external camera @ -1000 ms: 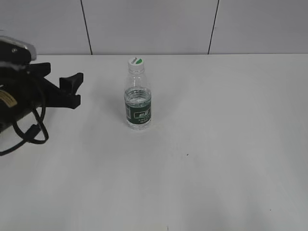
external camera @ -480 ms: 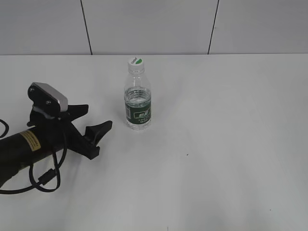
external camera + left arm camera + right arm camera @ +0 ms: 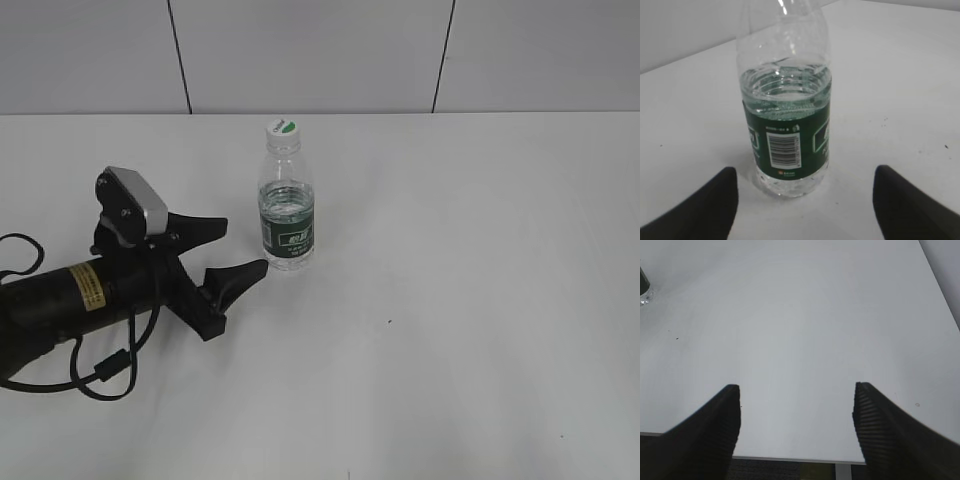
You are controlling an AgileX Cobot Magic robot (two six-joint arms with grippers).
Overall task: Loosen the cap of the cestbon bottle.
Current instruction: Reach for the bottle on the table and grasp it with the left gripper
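Next, my left gripper rises and closes around the green label [image 3: 288, 234] before the cap is loosened, as its open fingers are low in front of the bottle's base [image 3: 290, 262].
The cestbon bottle [image 3: 287, 205] stands upright on the white table, clear and ribbed with a dark green label band. Its white cap [image 3: 281, 128] with a green patch sits on top. In the left wrist view the bottle [image 3: 785, 120] fills the middle, its cap out of frame. My left gripper [image 3: 233, 248] is open, low over the table, just left of the bottle and apart from it; its fingertips [image 3: 805, 200] lie either side in front of the bottle's base. My right gripper [image 3: 796, 415] is open and empty over the table's near edge; it is outside the exterior view.
The white table [image 3: 450, 300] runs back to a grey panelled wall [image 3: 320, 50]. A black cable [image 3: 95, 370] loops beside the left arm. The right wrist view shows the table's front edge [image 3: 800, 459] and a bit of the bottle's base [image 3: 644, 290] at far left.
My left arm has swung down from the far left and moved right toward the bottle, gripper open throughout. The bottle has not moved.
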